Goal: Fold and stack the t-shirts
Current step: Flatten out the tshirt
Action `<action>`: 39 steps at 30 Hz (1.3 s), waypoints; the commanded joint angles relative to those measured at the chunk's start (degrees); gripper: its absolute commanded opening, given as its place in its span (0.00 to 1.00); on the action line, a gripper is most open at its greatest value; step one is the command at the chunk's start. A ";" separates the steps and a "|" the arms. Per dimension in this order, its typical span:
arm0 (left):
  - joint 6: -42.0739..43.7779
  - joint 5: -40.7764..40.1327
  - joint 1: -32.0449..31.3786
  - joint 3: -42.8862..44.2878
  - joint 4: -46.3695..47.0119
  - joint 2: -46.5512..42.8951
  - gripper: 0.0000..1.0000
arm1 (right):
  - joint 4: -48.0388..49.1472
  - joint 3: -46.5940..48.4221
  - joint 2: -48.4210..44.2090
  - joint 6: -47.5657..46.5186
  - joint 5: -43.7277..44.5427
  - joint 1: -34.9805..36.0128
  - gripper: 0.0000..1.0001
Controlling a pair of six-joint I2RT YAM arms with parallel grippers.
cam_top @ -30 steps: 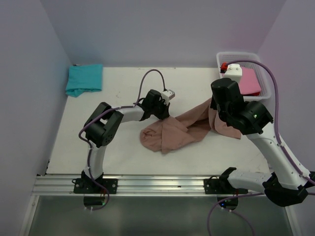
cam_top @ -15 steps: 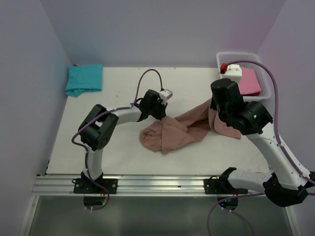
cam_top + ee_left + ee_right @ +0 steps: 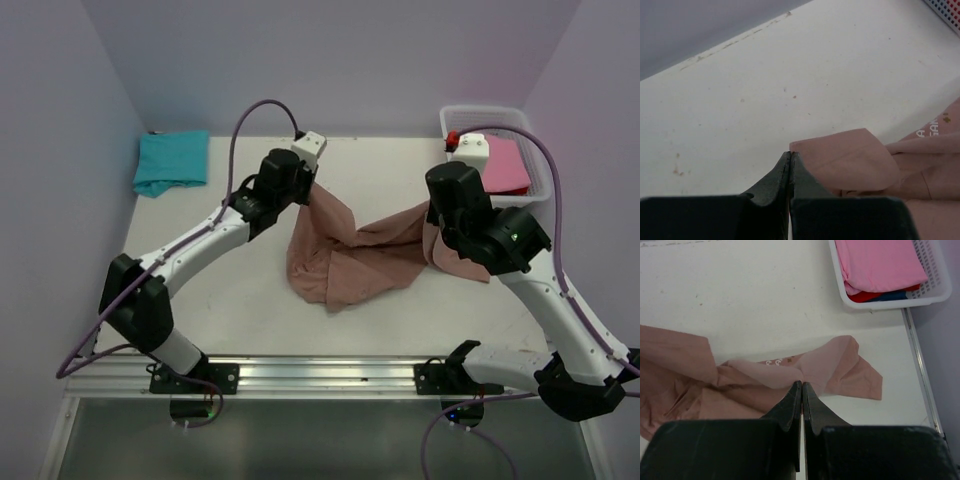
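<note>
The salmon-brown t-shirt is bunched up in slack folds (image 3: 362,256) between my grippers. Next, I lift both held parts (image 3: 322,203), pull them apart and swing it open before I fold it.
The salmon-brown t-shirt (image 3: 345,255) hangs crumpled between my two grippers over the middle of the table. My left gripper (image 3: 308,190) is shut on its upper left corner (image 3: 840,160) and holds it raised. My right gripper (image 3: 432,215) is shut on its right part (image 3: 790,371), where white print shows. The teal t-shirt (image 3: 171,161) lies folded at the far left corner. The pink t-shirt (image 3: 508,165) lies folded in the white basket (image 3: 485,113), also in the right wrist view (image 3: 879,262).
The white basket stands at the far right corner and holds red and blue cloth (image 3: 880,294) under the pink shirt. A metal rail (image 3: 320,372) runs along the table's near edge. Lilac walls close the table in on the left, back and right.
My left arm has stretched out and lifted its corner of the salmon-brown shirt up and toward the back. The cloth is drawn out more. The right arm has barely moved.
</note>
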 commanded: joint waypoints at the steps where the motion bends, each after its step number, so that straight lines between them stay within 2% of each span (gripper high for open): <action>1: 2.82 -10.25 0.39 5.46 -5.99 -7.93 0.00 | 2.31 0.28 0.18 -0.65 3.55 -0.29 0.00; 5: 3.44 -17.72 0.31 11.79 -13.80 -16.96 0.00 | 3.63 1.16 0.79 -1.88 4.35 -0.55 0.00; 11: 6.69 -21.07 0.22 21.64 -19.35 -28.57 0.00 | 5.56 5.81 1.85 -5.13 5.49 -0.73 0.00; 14: 7.57 -20.38 0.30 28.22 -23.56 -31.22 0.00 | 7.85 8.10 1.24 -8.12 5.75 -0.64 0.00; 18: 7.75 -17.92 0.22 33.68 -27.27 -32.90 0.00 | 11.97 10.12 0.01 -13.47 4.88 -0.64 0.00; 23: 7.22 -13.62 0.22 33.16 -28.85 -34.92 0.00 | 12.33 13.55 -0.43 -16.73 2.07 -0.64 0.00; 31: 6.96 -4.92 0.30 33.95 -30.88 -33.87 0.00 | 20.15 10.13 -6.49 -22.61 -6.28 -0.73 0.00; 39: 10.37 -8.68 0.22 34.66 -25.70 -27.72 0.00 | 25.67 8.29 -4.74 -30.17 -3.21 -0.64 0.00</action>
